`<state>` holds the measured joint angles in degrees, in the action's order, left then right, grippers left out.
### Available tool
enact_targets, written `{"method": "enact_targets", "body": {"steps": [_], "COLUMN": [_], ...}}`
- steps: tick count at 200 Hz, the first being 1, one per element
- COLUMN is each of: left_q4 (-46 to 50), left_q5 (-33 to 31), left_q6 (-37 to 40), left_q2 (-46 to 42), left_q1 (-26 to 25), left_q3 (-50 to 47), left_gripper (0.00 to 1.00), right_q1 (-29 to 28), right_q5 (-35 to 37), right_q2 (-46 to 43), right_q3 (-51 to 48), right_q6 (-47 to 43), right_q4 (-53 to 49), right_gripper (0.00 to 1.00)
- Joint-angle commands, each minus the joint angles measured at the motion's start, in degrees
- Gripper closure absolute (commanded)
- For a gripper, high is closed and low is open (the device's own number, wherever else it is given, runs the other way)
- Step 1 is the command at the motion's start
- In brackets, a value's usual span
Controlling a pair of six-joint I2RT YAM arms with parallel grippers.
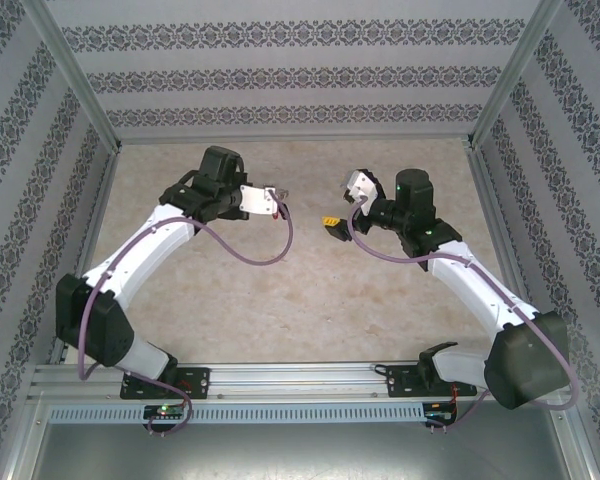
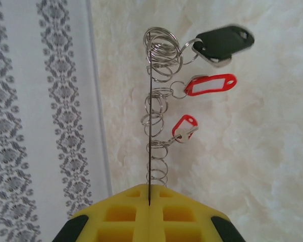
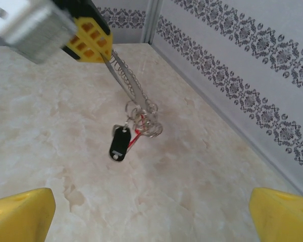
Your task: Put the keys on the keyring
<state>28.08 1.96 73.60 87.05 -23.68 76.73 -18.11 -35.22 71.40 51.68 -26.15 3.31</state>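
All keys hang from the keyring's small rings (image 2: 160, 53), so my left gripper keeps lowering the keyring and lets it go once it touches the clear marble table (image 1: 252, 232).
My left gripper (image 2: 149, 195) is shut on the keyring (image 2: 149, 116), which the left wrist view shows edge-on as a thin dark wire with small coiled rings along it. From those rings hang a black-headed key (image 2: 223, 42), a red tag (image 2: 210, 84) and a small red-headed key (image 2: 186, 126). In the top view the left gripper (image 1: 270, 204) holds it above the table's back half. My right gripper (image 3: 151, 222) is open and empty, facing the hanging keyring (image 3: 136, 98) and black key (image 3: 120, 142) from a short way off. From above, the right gripper (image 1: 333, 223) sits just right of the ring.
The marble-patterned table (image 1: 300, 290) is bounded by patterned walls, the back wall (image 2: 40, 111) close beside the left gripper. A purple cable (image 1: 250, 255) loops off the left arm.
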Motion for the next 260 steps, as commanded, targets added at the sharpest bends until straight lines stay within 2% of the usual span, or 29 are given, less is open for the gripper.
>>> {"method": "enact_targets", "body": {"steps": [1,38,74,102,125,145,168,199,209,222,236,260], "left_q4": [-8.3,-12.3,-15.4,-18.8,-25.6,-26.5,-22.9,-19.2,-19.9,-21.9,-22.9,-22.9], "left_q5": [-7.3,-14.7,-19.2,-25.1,-29.4,-29.2,-28.7,-23.3,-22.2,-21.4,-20.1,-19.0], "left_q6": [-7.9,-14.0,-21.3,-21.7,-20.1,-23.6,-29.4,-37.0,-38.9,-40.6,-41.8,-42.6], "left_q2": [3.8,10.5,15.1,18.3,18.8,17.8,17.5,17.1,16.7,15.9,14.4,11.6], "left_q1": [-0.8,-1.9,-3.0,-5.0,-7.2,-8.2,-8.6,-8.8,-9.1,-9.6,-10.2,-10.5], "left_q3": [2.2,3.9,3.4,1.4,-3.5,-5.7,-6.0,-7.9,-9.2,-11.5,-13.1,-14.4], "left_gripper": [1.00,1.00,1.00,1.00,1.00,1.00,0.94,0.91,0.87,0.73,0.66,0.51], "right_q1": [0.5,0.6,0.6,0.7,0.7,0.6,0.6,0.7,0.6,0.7,0.7,0.7], "right_q5": [1.9,2.1,2.2,2.1,1.9,2.0,3.3,5.5,6.2,6.6,7.4,12.3], "right_q2": [-0.4,-0.8,-1.6,-1.8,-1.7,-1.4,-1.2,-1.5,-2.0,-2.6,-3.0,-3.9], "right_q3": [-1.0,-1.1,-2.3,-3.1,-3.3,-3.3,-3.3,-3.3,-3.7,-4.6,-5.1,-6.2], "right_q6": [3.4,4.8,6.3,7.4,8.3,8.8,9.6,9.8,10.2,10.8,11.5,12.4], "right_q4": [1.4,1.4,1.6,2.0,2.2,2.3,2.5,3.0,4.5,6.9,8.7,10.0], "right_gripper": [0.02,0.02,0.02,0.02,0.02,0.02,0.02,0.02,0.02,0.02,0.02,0.02]}}
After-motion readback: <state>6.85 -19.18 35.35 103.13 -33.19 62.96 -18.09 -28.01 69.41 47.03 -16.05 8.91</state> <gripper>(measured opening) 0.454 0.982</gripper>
